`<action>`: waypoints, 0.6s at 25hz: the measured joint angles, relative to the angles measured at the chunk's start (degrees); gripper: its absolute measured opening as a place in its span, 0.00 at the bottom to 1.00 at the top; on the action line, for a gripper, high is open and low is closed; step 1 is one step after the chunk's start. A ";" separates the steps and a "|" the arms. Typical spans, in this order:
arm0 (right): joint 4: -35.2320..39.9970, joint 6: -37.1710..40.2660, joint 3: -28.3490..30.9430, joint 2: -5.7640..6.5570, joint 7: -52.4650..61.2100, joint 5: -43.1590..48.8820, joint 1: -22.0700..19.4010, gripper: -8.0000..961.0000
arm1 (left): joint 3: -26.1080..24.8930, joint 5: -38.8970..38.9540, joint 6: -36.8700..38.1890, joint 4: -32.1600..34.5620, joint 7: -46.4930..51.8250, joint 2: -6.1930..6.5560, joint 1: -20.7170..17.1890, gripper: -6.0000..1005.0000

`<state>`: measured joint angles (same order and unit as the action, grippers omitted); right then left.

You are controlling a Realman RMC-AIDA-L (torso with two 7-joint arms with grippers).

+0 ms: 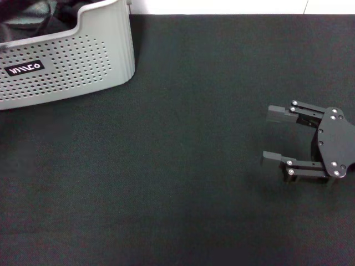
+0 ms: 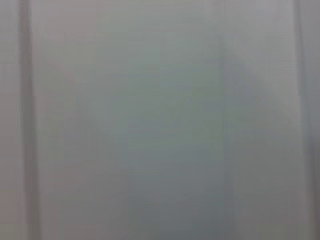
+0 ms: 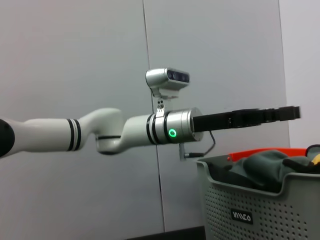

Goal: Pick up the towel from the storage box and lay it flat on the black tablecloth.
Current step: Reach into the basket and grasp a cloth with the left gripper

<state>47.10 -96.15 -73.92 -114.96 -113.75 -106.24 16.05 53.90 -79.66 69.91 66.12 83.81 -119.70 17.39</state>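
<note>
The towel is heaped above the storage box's front edge (image 3: pixel 250 191), under my left gripper's fingers. I keep lowering them until they meet the towel's grey-green top (image 3: pixel 270 162), then close them.
The light grey storage box (image 1: pixel 72 66) stands at the far left of the black tablecloth (image 1: pixel 183 166). In the right wrist view the box (image 3: pixel 260 215) holds a heap of grey-green fabric (image 3: pixel 265 167) with a bit of yellow at its edge (image 3: pixel 316 160), which looks like the towel. My left gripper (image 3: pixel 295 112) reaches out level above the box, clear of the fabric. My right gripper (image 1: pixel 270 136) is open and empty, held well above the cloth at the right, far from the box. The left wrist view shows only a blurred grey surface.
An orange-red edge (image 3: pixel 260 152) shows behind the fabric in the box. A grey panelled wall (image 3: pixel 75 60) stands behind the table. A white strip (image 1: pixel 222 6) borders the far edge of the cloth.
</note>
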 joint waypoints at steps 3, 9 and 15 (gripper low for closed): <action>-0.95 0.00 0.06 0.07 -0.75 -0.02 0.07 0.81 | -5.30 -2.73 -0.35 0.55 -0.75 -0.06 -0.04 0.81; -1.23 0.02 0.10 0.16 -1.24 -0.10 0.38 0.81 | -9.85 -7.47 -1.47 -0.10 -5.53 -0.16 -1.09 0.81; -1.24 0.05 0.10 0.18 -1.30 -0.10 0.82 0.81 | -9.41 -8.48 -6.52 -2.33 -9.89 -0.35 -1.36 0.80</action>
<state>45.87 -96.10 -73.82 -114.78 -115.05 -106.34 16.86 44.49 -88.14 63.39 63.79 73.92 -120.04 16.03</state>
